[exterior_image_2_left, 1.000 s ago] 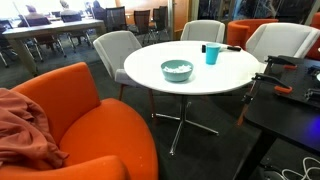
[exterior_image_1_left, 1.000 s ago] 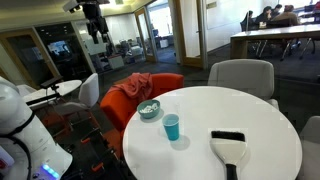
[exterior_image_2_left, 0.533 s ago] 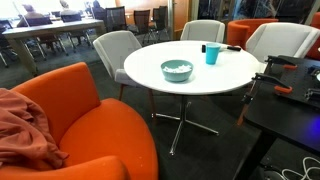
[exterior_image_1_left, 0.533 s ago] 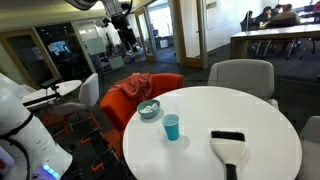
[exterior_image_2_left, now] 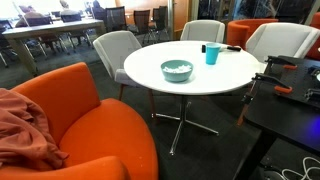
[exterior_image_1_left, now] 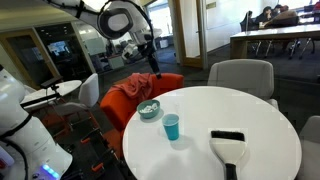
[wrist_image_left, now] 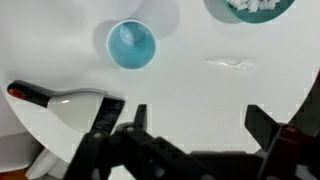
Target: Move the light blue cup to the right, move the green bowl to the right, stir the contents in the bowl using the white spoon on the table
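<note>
My open gripper should go on down toward the cup's rim (exterior_image_1_left: 171,117) until the fingers straddle the cup's side, because the light blue cup (exterior_image_1_left: 171,128) is upright and clear of the green bowl.
The light blue cup (exterior_image_1_left: 171,127) stands upright on the white round table (exterior_image_1_left: 250,115), just beside the green bowl (exterior_image_1_left: 148,109), which holds white lumpy contents (exterior_image_1_left: 148,106). Both also show in an exterior view, cup (exterior_image_2_left: 211,54) and bowl (exterior_image_2_left: 177,70). In the wrist view the cup (wrist_image_left: 131,45) is seen from above, the bowl (wrist_image_left: 250,6) is cut off by the top edge, and a faint white spoon (wrist_image_left: 232,66) lies on the table. My gripper (wrist_image_left: 200,125) is open and empty, high above the table; it hangs over the table's far edge (exterior_image_1_left: 152,62).
A white dustpan-like tool with a black handle (exterior_image_1_left: 228,146) lies on the table, also in the wrist view (wrist_image_left: 70,105). Orange armchairs (exterior_image_1_left: 135,88) and grey chairs (exterior_image_1_left: 240,75) ring the table. A dark desk (exterior_image_2_left: 290,95) stands close by.
The arm has swung down and sideways from the top of the view toward the table's edge. Cup, bowl and tool have not moved.
</note>
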`<state>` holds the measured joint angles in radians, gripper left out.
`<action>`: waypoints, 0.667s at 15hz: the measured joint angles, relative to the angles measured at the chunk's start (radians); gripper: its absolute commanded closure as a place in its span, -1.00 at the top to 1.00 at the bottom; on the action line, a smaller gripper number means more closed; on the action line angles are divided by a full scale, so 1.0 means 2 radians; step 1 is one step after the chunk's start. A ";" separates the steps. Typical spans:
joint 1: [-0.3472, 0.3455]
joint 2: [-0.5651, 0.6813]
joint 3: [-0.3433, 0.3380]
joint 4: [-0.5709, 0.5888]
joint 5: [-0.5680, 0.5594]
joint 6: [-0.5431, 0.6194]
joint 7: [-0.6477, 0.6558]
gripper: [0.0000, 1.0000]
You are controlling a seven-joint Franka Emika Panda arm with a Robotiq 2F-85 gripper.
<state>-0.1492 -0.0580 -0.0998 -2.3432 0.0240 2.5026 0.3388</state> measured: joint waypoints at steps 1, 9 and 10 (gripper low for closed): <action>-0.003 0.016 -0.004 -0.002 -0.004 0.012 0.021 1.00; -0.004 0.084 -0.013 0.000 0.015 0.029 0.060 1.00; -0.004 0.084 -0.013 0.001 0.015 0.029 0.060 1.00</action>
<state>-0.1577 0.1102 -0.1265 -2.3410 0.0538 2.5614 0.4579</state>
